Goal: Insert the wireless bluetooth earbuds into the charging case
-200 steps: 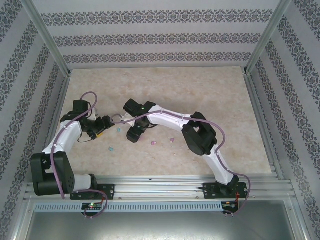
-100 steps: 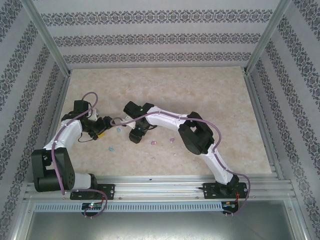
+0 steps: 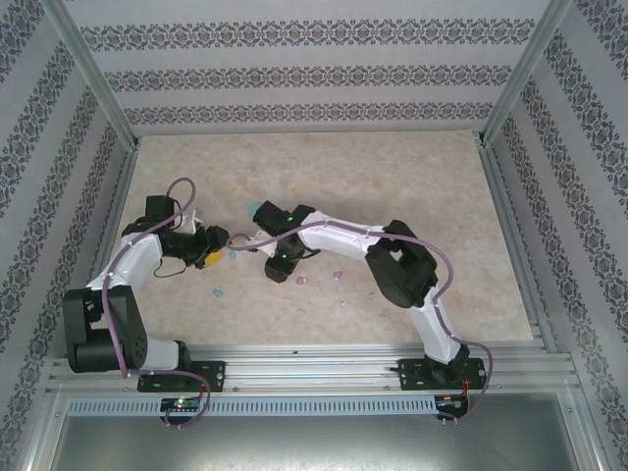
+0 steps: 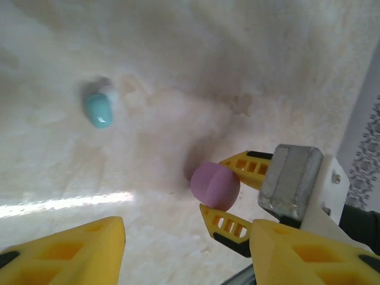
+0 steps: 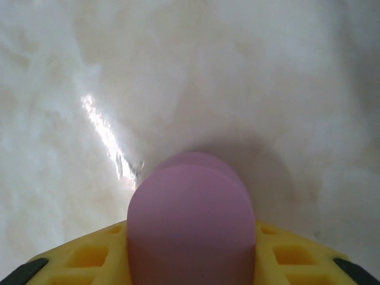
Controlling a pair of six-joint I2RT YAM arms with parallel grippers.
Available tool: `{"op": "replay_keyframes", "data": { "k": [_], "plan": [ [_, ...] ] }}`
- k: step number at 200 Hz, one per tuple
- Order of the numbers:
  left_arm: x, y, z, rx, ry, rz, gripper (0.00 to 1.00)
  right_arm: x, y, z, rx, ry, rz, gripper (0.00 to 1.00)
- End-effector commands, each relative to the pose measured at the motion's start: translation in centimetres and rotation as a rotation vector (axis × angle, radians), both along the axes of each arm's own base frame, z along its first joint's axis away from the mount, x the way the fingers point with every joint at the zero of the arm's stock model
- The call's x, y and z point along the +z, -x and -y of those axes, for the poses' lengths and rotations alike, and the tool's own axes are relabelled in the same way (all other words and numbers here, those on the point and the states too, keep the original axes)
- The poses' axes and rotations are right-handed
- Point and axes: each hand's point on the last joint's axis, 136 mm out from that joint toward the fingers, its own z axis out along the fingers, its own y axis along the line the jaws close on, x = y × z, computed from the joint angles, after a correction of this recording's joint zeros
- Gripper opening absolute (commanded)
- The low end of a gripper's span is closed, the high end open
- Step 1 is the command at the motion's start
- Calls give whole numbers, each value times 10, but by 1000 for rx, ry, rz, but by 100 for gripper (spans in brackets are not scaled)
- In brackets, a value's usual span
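Observation:
The pink case's loose end (image 4: 209,185) still faces the table, not my open left gripper (image 3: 216,257). My right gripper should keep holding the case until my left gripper closes on that end.
The charging case (image 5: 191,225), a pink oval shell, stands on end between the yellow fingers (image 5: 89,256) of my right gripper (image 5: 190,252), which is shut on it just above the table. In the left wrist view the same pink case (image 4: 215,185) sits in the right gripper (image 4: 212,185). My left gripper (image 4: 181,243) hangs open a short way to the left of it, holding nothing. Two pale pink earbuds (image 3: 301,280) (image 3: 338,275) and a light blue earbud (image 3: 216,291) lie loose on the table near the arms. The left gripper (image 3: 209,257) is left of centre.
A turquoise oval case (image 3: 257,209) lies on the table behind the right wrist, and a light blue earbud (image 4: 98,111) has a small white bit beside it. Another small light blue bit (image 3: 234,252) lies between the two grippers. Patterned walls enclose the marbled table (image 3: 392,186).
The right gripper has closed on the pink case and its arm has shifted right, uncovering the turquoise case. The left gripper has narrowed and stays close beside it.

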Motion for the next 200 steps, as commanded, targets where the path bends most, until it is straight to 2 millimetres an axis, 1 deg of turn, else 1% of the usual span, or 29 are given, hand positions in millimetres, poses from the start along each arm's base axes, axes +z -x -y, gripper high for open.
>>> {"op": "replay_keyframes", "data": {
  "k": [1,25,36,52,64,86,111,136,156,172,200],
  "plan": [
    [24,-4,25,-78,98,86,57,43,-9,11,-69,-115,19,37],
    [36,-4,51,-124,196,115,58,66,-5,25,-100,-190,19,36],
    [44,-8,59,-129,242,152,58,75,-2,31,-112,-222,25,36],
    [55,-10,70,-160,239,193,58,87,0,40,-133,-272,21,35],
    [60,-8,84,-204,231,208,58,94,2,46,-144,-301,18,35],
    [68,-4,110,-267,262,219,58,109,7,52,-146,-360,8,35],
    [76,0,134,-318,323,232,58,124,12,55,-143,-411,11,34],
    [84,-1,148,-345,407,232,55,130,15,56,-145,-428,15,34],
    [87,1,156,-366,418,235,55,130,16,56,-147,-432,5,34],
    [83,4,162,-382,407,220,56,131,17,54,-146,-441,-7,34],
    [74,9,169,-402,407,190,56,136,17,51,-145,-457,-6,34]
  ]
}}
